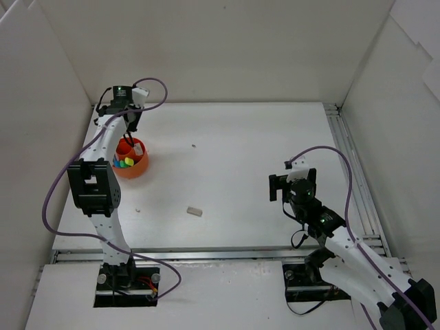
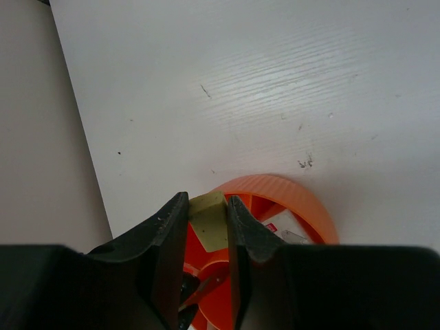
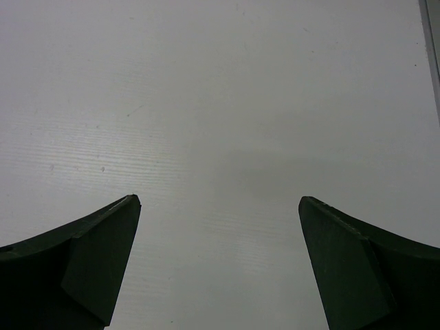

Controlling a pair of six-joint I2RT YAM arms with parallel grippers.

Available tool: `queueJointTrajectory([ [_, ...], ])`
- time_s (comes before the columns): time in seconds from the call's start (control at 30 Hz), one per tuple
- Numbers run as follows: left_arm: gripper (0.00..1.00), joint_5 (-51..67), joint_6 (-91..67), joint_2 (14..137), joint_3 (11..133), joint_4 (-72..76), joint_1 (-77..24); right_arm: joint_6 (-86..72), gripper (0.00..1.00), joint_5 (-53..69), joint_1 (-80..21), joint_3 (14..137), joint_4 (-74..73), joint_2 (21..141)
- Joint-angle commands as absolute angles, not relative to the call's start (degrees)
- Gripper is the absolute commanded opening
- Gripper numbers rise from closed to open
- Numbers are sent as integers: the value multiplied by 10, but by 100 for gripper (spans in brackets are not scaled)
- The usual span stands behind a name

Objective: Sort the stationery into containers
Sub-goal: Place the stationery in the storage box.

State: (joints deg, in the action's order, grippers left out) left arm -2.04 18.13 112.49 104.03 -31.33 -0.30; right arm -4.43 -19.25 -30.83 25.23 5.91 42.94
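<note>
The beige eraser [image 2: 209, 221] is over the open compartment [image 2: 195, 250] beside the white piece. My left gripper should go on moving down and let go of the eraser inside the holder's rim.
My left gripper [image 2: 208, 206] is shut on a small beige eraser [image 2: 210, 220] and holds it just above the far rim of the round orange-red holder [image 2: 313, 210]. In the top view the left gripper [image 1: 130, 130] hangs over the back edge of the holder [image 1: 141, 168], which holds highlighters with green, yellow and blue ends [image 1: 124, 163] and a white piece [image 1: 137, 147]. A grey-white piece [image 1: 195, 212] lies on the table near the middle front. My right gripper [image 1: 292, 184] is open and empty over bare table, and it also shows in the right wrist view [image 3: 220, 206].
Two tiny specks lie on the table, one at the back [image 1: 194, 146] and one at the front left [image 1: 137, 209]. White walls enclose the table on the left, back and right. A metal rail [image 1: 350, 172] runs along the right edge.
</note>
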Motion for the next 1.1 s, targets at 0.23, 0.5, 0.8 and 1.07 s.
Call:
queueJointTrajectory([
  [0.23,0,-18,224,1129,1067,-300,19,-35,98,-215,-303,275,83,439],
  [0.5,0,-15,226,1136,1058,-317,19,-35,98,-214,-306,274,83,436],
  [0.8,0,-18,214,1136,1040,-343,19,-35,98,-210,-303,272,89,439],
  [1.07,8,-23,205,1130,1029,-344,19,-33,98,-207,-304,269,95,442],
])
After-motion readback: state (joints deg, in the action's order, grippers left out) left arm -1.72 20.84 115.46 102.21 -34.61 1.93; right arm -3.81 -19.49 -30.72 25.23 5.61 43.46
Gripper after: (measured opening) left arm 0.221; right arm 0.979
